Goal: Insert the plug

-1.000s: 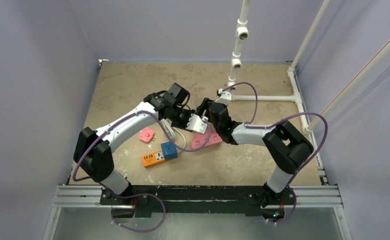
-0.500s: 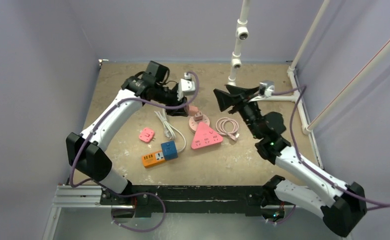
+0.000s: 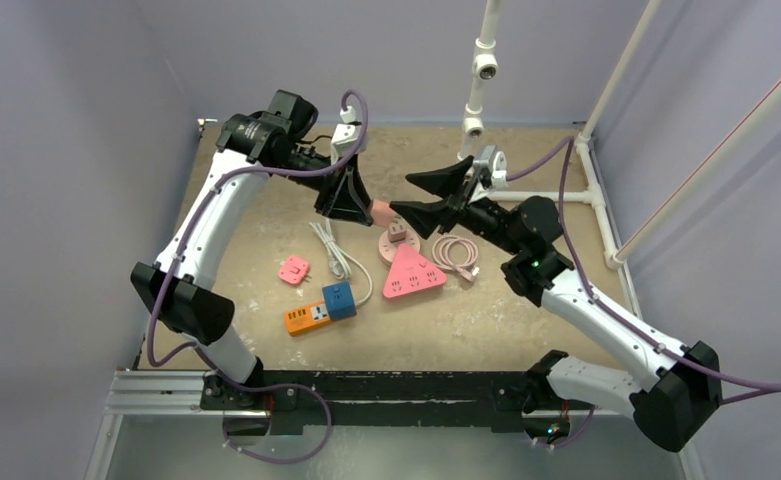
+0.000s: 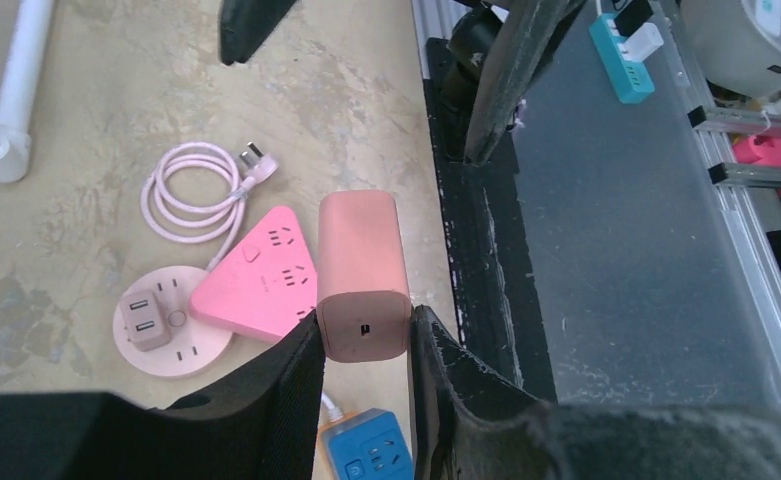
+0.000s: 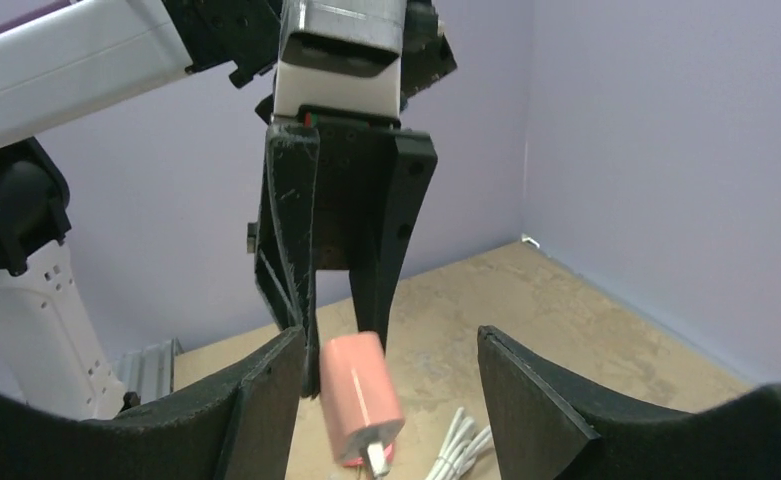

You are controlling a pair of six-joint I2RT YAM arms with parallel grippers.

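Note:
I should hold the plug's loose end point(image 3: 390, 216) with my right gripper while my left gripper takes a deeper grip on the plug, because my left gripper pinches only the plug's rear end point(image 4: 366, 327).
The plug point(image 4: 363, 275) is a pink rounded block, held above the table with my left gripper point(image 4: 364, 325) shut on its rear end. The overhead view shows the plug point(image 3: 378, 212) sticking out of the left gripper point(image 3: 351, 205) toward the right. My right gripper point(image 3: 402, 193) faces it, open, its fingertips just beside the plug's free end. In the right wrist view the plug point(image 5: 361, 400) hangs tilted between the wide-apart fingers of the right gripper point(image 5: 391, 350), nearer the left one, without clear contact. Below lie a pink triangular power strip point(image 3: 411, 273) and a round pink socket point(image 3: 398, 243).
A coiled pink cable point(image 3: 456, 252) lies right of the strip. A bundled white cable point(image 3: 336, 255), a small pink adapter point(image 3: 293, 269), a blue cube socket point(image 3: 339, 299) and an orange strip point(image 3: 308, 317) lie to the left. White pipes point(image 3: 476, 70) stand at the back right.
Both arms have lifted away from the pink strip. The left arm rose toward the back with the plug; the right arm swung out, then brought its open jaws to the plug's end.

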